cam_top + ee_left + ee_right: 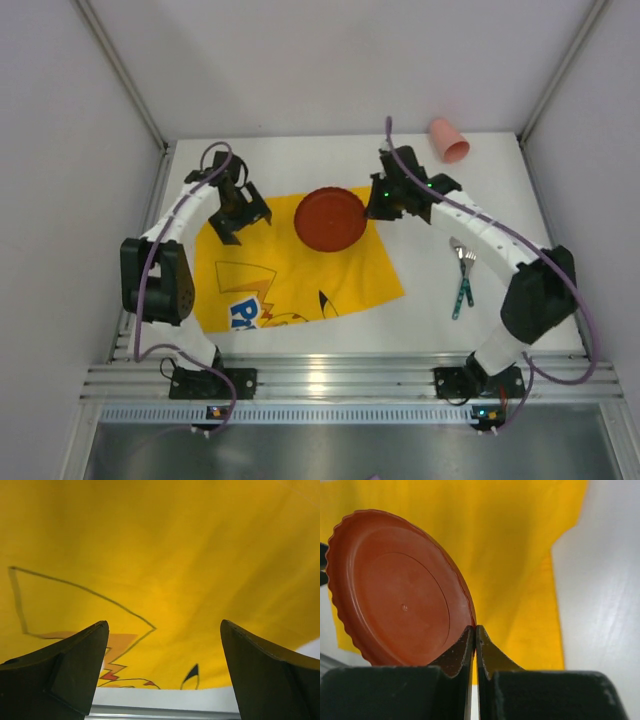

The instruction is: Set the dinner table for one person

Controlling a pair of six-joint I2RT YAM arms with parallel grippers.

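I should use my right gripper to put the plate down and then pull the placemat straight by its near corner (398, 290), because the placemat is lying crooked with a kinked side edge (554, 552).
The white dinner table (430, 320) bears a yellow cartoon-printed placemat (300, 285) at centre left. My right gripper (375, 205) is shut on the right rim of a dark red plate (328, 220), over the placemat's far right part. In the right wrist view the gripper (475, 628) pinches the rim of the tilted plate (395, 590), above the placemat (520, 555) and table (605, 605). My left gripper (240, 215) is open and empty over the placemat's far left corner. In the left wrist view it (162, 625) hangs over the placemat (165, 555).
A pink cup (449, 139) lies on its side at the far right. A fork (467, 260) and a teal-handled utensil (461, 294) lie on the table to the right of the placemat. The ridged aluminium rail (330, 378) runs along the near edge.
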